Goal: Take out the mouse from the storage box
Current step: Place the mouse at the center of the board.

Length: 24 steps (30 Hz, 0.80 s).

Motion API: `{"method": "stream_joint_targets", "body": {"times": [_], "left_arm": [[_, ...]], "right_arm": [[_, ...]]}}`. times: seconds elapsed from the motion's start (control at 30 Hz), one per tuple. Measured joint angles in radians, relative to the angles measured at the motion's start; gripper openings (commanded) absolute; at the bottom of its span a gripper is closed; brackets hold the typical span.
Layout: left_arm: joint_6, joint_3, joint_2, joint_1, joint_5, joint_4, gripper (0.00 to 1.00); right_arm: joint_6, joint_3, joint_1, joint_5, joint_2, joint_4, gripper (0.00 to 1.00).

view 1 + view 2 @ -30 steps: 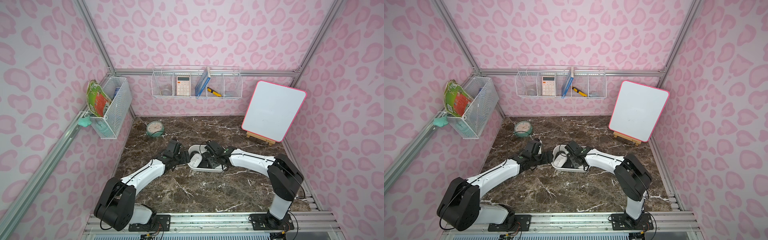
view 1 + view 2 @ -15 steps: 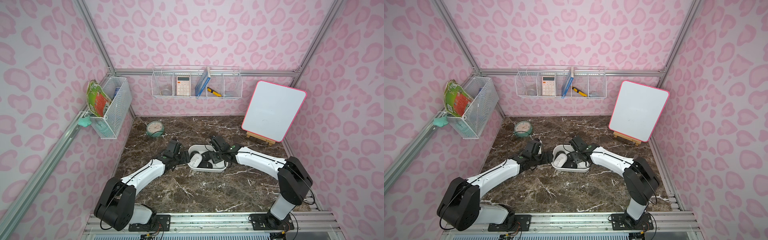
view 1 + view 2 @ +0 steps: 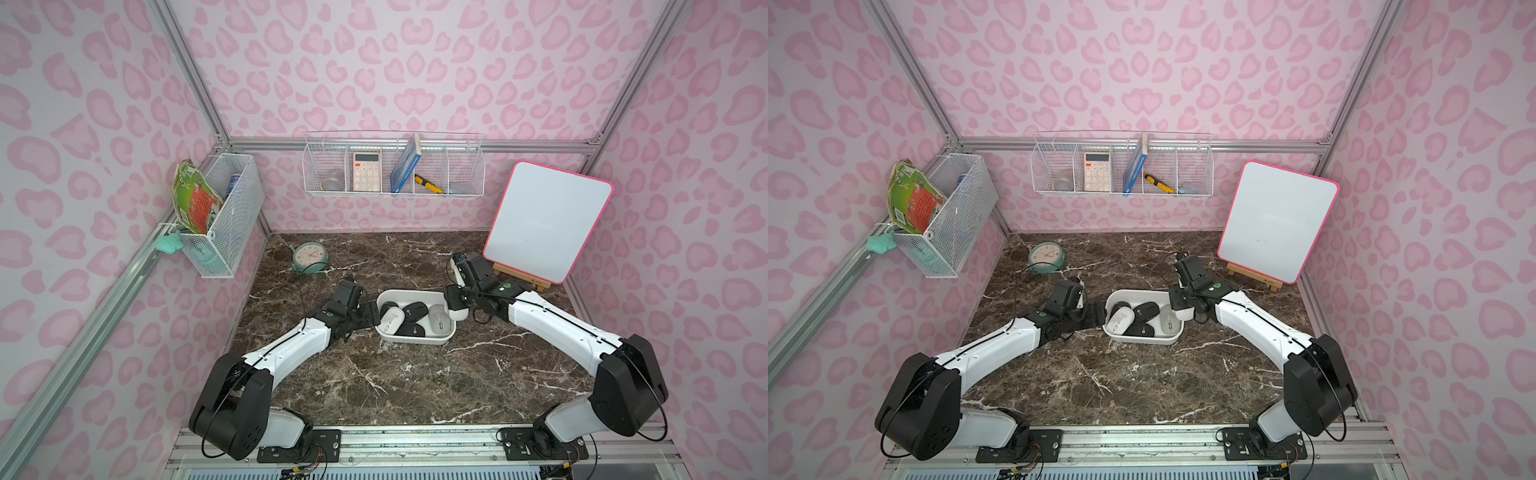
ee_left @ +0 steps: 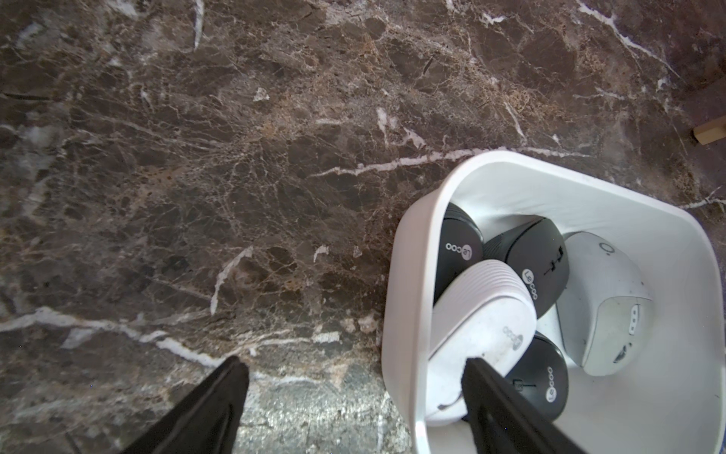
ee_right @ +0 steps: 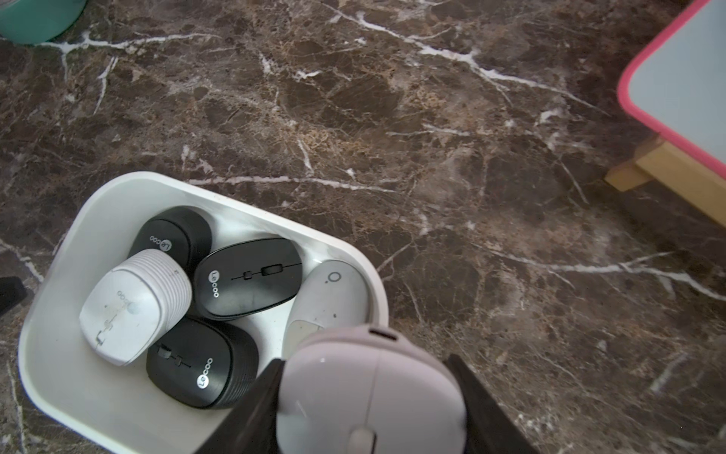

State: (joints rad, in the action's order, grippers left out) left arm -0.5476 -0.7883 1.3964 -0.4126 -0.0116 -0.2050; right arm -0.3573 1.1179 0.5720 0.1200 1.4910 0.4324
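The pale pink-white mouse [image 3: 458,314] is above the storage box's rim and open marble [image 3: 475,333] is beside it, so my right gripper goes on down to that marble and lets go.
The white storage box [image 3: 415,338] [image 3: 1142,337] sits mid-table with several black and white mice in it, such as a ribbed white one [image 5: 129,306] and a black one [image 5: 247,279]. My right gripper [image 5: 365,363] [image 3: 455,305] is shut on a pale pink-white mouse [image 5: 369,393] [image 3: 460,313], held above the box's right rim [image 5: 377,287]. My left gripper [image 4: 355,377] [image 3: 372,313] is open and is just left of the box's left wall [image 4: 396,314]. One of its fingers [image 4: 220,393] is over the table. The other finger [image 4: 491,397] is outside the box too, by its left wall.
A teal clock [image 3: 309,257] lies at the back left of the marble table. A pink-rimmed whiteboard [image 3: 546,220] leans on a wooden easel at the back right. Wire baskets hang on the back wall [image 3: 392,168] and the left wall [image 3: 224,212].
My right gripper has lifted the pale mouse from the middle of the box and carried it to the box's right rim. The left arm has stayed put.
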Motion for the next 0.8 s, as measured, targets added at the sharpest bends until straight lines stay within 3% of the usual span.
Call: {"method": "stream_joint_targets", "body": {"times": [0.37, 0.8], "left_arm": [[0.0, 0.013, -0.014, 0.0, -0.003, 0.007, 0.9], [0.0, 0.024, -0.039, 0.0, 0.001, 0.012, 0.9]], "right_arm": [[-0.004, -0.151, -0.168, -0.089, -0.032, -0.042, 0.37], [-0.015, -0.214, -0.2, -0.178, 0.057, -0.097, 0.4]]}}
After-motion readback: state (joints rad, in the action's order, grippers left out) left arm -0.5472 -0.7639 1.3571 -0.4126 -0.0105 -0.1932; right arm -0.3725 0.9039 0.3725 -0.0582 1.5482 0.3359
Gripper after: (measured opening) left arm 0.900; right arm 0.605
